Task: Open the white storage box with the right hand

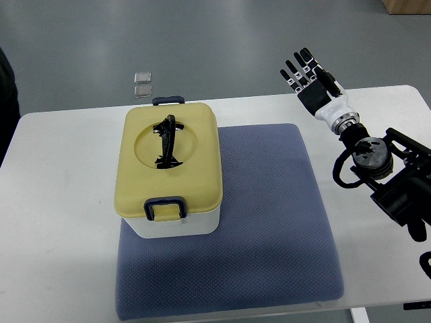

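The yellow lid will come off in one piece when the robot lifts it, because dark blue latches sit at both ends in place of a hinge.
A white storage box with a yellow lid stands on the left part of a blue-grey mat. The lid is closed. It has a black folded handle in a round recess and dark blue latches at the near side and far side. My right hand is raised at the far right of the table, well right of the box, fingers spread and holding nothing. The left arm does not show.
The white table carries the mat. Two small clear squares lie on the grey floor beyond the table's far edge. A dark shape shows at the left edge.
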`<state>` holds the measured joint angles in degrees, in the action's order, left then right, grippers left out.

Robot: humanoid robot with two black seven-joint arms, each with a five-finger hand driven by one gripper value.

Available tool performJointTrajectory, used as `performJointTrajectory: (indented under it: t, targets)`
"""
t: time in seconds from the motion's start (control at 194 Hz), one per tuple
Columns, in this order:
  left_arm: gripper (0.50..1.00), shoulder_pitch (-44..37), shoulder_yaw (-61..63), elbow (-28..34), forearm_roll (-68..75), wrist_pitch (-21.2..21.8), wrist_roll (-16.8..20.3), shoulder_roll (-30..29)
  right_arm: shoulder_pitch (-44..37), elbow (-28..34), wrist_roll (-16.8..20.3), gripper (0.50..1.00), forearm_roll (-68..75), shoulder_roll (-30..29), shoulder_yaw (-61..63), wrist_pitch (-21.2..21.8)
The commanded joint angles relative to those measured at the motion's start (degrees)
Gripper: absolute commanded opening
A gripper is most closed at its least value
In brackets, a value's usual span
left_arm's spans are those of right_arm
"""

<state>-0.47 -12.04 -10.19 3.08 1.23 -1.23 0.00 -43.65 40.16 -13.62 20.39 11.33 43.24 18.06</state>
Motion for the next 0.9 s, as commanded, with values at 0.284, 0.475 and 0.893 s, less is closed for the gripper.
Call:
performJointTrajectory:
  t: [0.284,0.475,0.893]
  targets:
    - [1.0,-0.06,0.0,0.0,0.0,0.0,-0.09,0.0,-1.17,0.1,0.53,0.936,-1.67,0.36,-0.18,-0.13]
    - [1.0,-0.06,0.53,-0.44,0.08,-0.09,-0.09,0.0,-9.61,0.18,1.49,0.936,-18.54,3.34,-3.96,0.57]
    - [1.0,-0.06,0.44,-0.97,0.08,-0.27,-0.09,0.0,-46.16,7.39,2.37,0.934,-63.8,7.04,-42.53,6.9]
